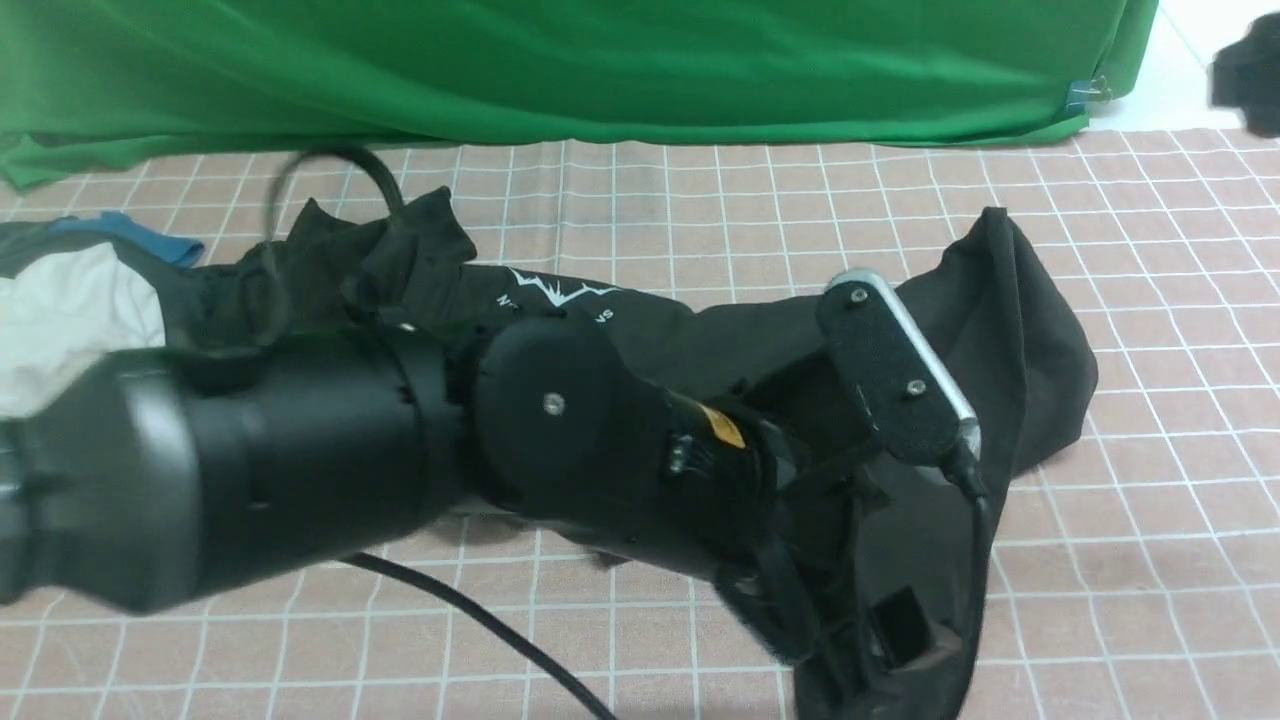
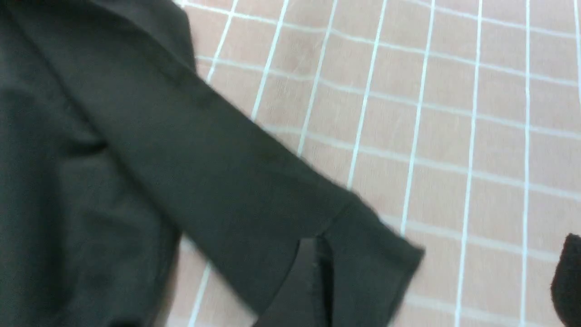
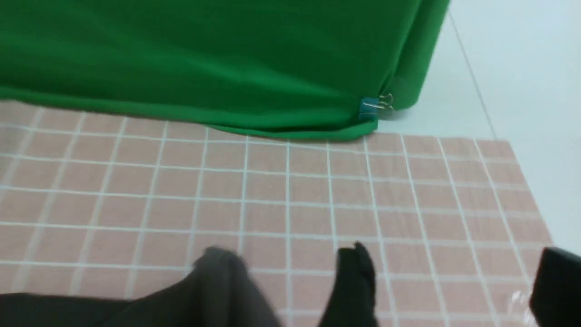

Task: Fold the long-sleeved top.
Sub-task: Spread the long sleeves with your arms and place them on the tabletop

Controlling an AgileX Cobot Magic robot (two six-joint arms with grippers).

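The long-sleeved top [image 1: 750, 342] is lying in loose, limp folds [image 1: 1020, 330], so it will spread into a wide sheet that sags in the middle when I lift it.
The long-sleeved top [image 1: 1000, 330] is a big black garment sprawled across the pink checked tablecloth, with a white logo [image 1: 560, 292] on it. My left arm reaches in from the left over it. The left gripper [image 1: 860, 640] hangs low over the cloth's near end. In the left wrist view a sleeve with its cuff [image 2: 372, 268] lies flat, and the left gripper [image 2: 440, 290] stands open, the cuff beside one finger [image 2: 313, 286]. The right gripper [image 3: 456, 290] is open with only tablecloth between its fingers, and a blurred fold of the top [image 3: 218, 281] lies beside it. In the front view I cannot make out the right gripper.
A green backdrop cloth [image 1: 600, 70] hangs along the far edge, held by a clip [image 3: 374, 105]. A white garment [image 1: 70, 320] and a dark cloth with blue trim [image 1: 130, 235] lie at far left. A black cable [image 1: 480, 620] crosses the near tablecloth. The cloth's right edge [image 3: 522, 181] borders white floor.
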